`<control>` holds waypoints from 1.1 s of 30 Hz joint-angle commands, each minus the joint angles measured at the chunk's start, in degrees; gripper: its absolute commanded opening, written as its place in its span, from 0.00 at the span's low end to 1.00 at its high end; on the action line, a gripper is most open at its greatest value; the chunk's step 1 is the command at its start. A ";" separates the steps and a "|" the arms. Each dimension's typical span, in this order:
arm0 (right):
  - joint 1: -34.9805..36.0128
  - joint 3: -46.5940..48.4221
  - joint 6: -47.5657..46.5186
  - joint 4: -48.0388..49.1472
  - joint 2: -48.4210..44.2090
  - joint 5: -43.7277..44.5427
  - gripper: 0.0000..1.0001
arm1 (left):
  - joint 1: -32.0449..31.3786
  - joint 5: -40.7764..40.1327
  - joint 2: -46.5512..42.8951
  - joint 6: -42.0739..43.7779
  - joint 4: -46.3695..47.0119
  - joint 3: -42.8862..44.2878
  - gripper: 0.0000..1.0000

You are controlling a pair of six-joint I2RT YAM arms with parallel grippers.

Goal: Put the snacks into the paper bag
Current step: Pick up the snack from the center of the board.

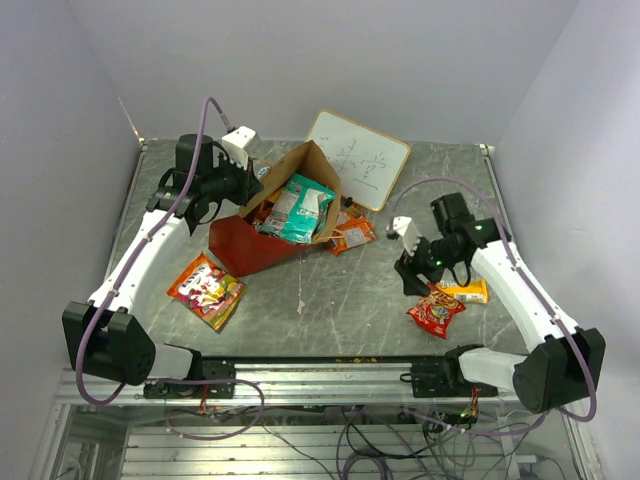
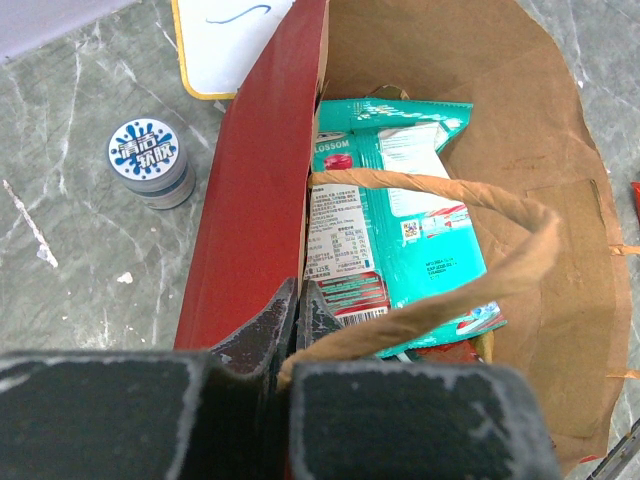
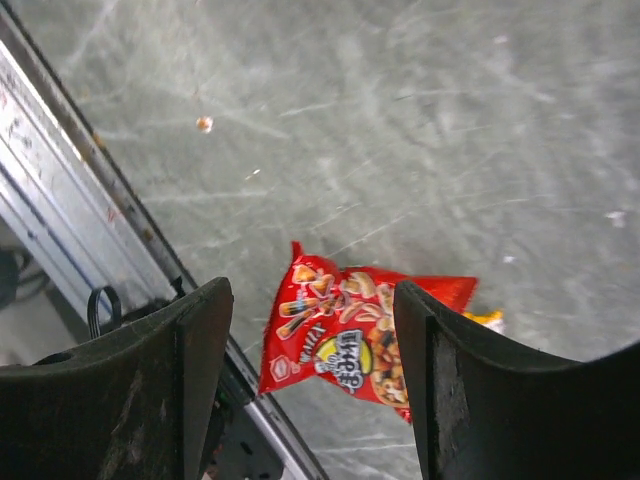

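Observation:
The red snack packet's loose corner [image 3: 306, 268] is lined up with my right gripper's open fingers, so I should continue to go down until they are on both sides of that corner [image 3: 308, 284], then close them.
The paper bag [image 1: 247, 247], red outside and brown inside, lies tilted with its mouth facing the back right. Teal packets [image 1: 301, 208] lie in its mouth; one also shows in the left wrist view [image 2: 425, 190]. My left gripper [image 1: 243, 197] is shut on the bag's red side wall [image 2: 250, 200] at the rim, its fingertips [image 2: 265, 330] pressed together beside the loop handle [image 2: 480, 265]. My right gripper [image 3: 312, 300] is open and empty above a red snack packet [image 3: 345, 335], which lies at the front right [image 1: 436, 312] next to a yellow bar [image 1: 467, 292].
An orange chip bag [image 1: 207, 290] lies at the front left. A small orange packet [image 1: 351, 235] lies just right of the bag. The white board [image 1: 358, 158] lies at the back. A small round tub [image 2: 150, 162] stands left of the bag. A metal rail [image 3: 60, 200] edges the table front.

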 commanded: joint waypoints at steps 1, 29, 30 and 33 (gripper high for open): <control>6.97 -5.44 0.84 0.73 1.27 9.98 0.66 | -0.24 1.18 -1.25 1.15 3.12 -0.50 0.07; 22.48 -15.47 4.99 12.74 13.05 26.28 0.30 | -0.19 0.13 0.10 2.56 3.45 -1.00 0.07; 22.56 -15.47 4.97 12.74 13.13 26.37 0.26 | -0.17 0.16 0.19 2.56 3.48 -0.95 0.07; 22.61 -14.75 4.82 12.24 13.12 26.17 0.12 | -0.19 0.27 0.37 2.65 3.39 -0.75 0.07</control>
